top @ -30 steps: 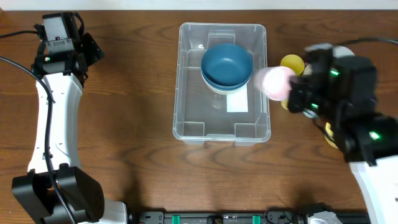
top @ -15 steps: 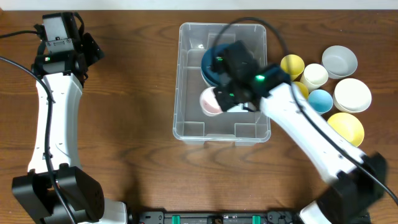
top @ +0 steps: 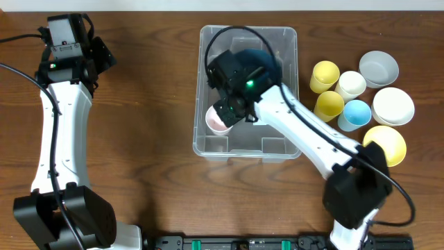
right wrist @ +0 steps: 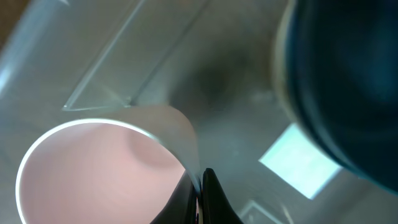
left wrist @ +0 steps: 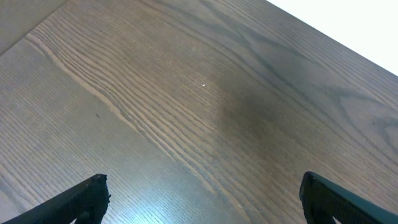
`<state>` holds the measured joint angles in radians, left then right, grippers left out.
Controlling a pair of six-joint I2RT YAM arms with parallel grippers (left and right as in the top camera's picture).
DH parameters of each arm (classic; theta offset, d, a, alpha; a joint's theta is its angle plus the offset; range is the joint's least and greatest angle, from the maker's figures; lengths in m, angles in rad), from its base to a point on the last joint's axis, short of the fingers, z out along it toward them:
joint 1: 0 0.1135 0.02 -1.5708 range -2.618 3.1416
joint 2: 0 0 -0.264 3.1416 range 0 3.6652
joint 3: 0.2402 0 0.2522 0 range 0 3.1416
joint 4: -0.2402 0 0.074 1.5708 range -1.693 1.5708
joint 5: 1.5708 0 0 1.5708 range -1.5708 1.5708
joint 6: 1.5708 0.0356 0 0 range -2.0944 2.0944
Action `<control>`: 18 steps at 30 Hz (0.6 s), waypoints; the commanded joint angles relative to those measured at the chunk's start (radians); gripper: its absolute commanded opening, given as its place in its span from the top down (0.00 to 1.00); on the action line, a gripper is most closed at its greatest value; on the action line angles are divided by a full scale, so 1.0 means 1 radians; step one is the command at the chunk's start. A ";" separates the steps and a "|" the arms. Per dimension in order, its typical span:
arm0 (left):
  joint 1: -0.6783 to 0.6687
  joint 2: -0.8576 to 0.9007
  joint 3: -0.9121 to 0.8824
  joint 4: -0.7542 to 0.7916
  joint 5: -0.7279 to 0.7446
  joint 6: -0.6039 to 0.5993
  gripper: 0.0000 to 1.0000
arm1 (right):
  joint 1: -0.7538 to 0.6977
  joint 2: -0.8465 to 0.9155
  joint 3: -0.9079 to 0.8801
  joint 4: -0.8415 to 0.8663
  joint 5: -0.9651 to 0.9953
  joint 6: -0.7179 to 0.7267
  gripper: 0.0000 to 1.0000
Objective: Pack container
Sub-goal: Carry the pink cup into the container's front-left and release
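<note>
I should carry on lowering the pink cup (top: pixel 216 122), upright and clear of the dark blue bowl, into the container's front corner (top: pixel 211 144) with my right gripper until it stands.
The container (top: pixel 205 142) is a large clear bin at the table's middle, with a white label (right wrist: pixel 298 158) on its base. A dark blue bowl (top: pixel 267 59) sits in its far part, mostly under my right arm; it also shows in the right wrist view (right wrist: pixel 348 81). My right gripper (top: pixel 227 114) is inside the bin at its left front, shut on the rim of a pink cup (top: pixel 216 119), whose pink inside fills the lower left of the right wrist view (right wrist: pixel 93 174). My left gripper (left wrist: pixel 199 199) is open and empty over bare wood at the far left.
Right of the bin stand two yellow cups (top: pixel 325 75), a cream cup (top: pixel 352 84), a light blue cup (top: pixel 357 112), a grey bowl (top: pixel 379 67), a white bowl (top: pixel 393 105) and a yellow bowl (top: pixel 388 142).
My right arm has carried the pink cup from the cluster at the right over the bin's wall and down into its left front part. The left arm has not moved.
</note>
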<state>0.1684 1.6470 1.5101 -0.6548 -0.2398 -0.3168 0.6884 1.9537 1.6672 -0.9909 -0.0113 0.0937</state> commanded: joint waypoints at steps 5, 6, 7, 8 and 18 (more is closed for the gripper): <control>0.003 -0.014 0.013 -0.003 -0.012 0.002 0.02 | 0.021 0.045 0.018 -0.002 -0.053 -0.013 0.99; 0.003 -0.014 0.013 -0.004 -0.012 0.002 0.02 | 0.022 0.048 0.018 -0.002 -0.053 -0.013 0.99; 0.003 -0.014 0.013 -0.004 -0.012 0.002 0.02 | 0.023 0.050 0.018 -0.002 -0.053 -0.013 0.99; 0.003 -0.014 0.013 -0.003 -0.012 0.002 0.02 | 0.024 0.052 0.018 -0.003 -0.053 -0.013 0.99; 0.003 -0.014 0.013 -0.004 -0.012 0.002 0.02 | 0.039 0.061 -0.005 -0.022 -0.062 -0.021 0.99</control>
<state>0.1684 1.6470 1.5101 -0.6548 -0.2398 -0.3168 0.7010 1.9965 1.6669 -1.0100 -0.0563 0.0933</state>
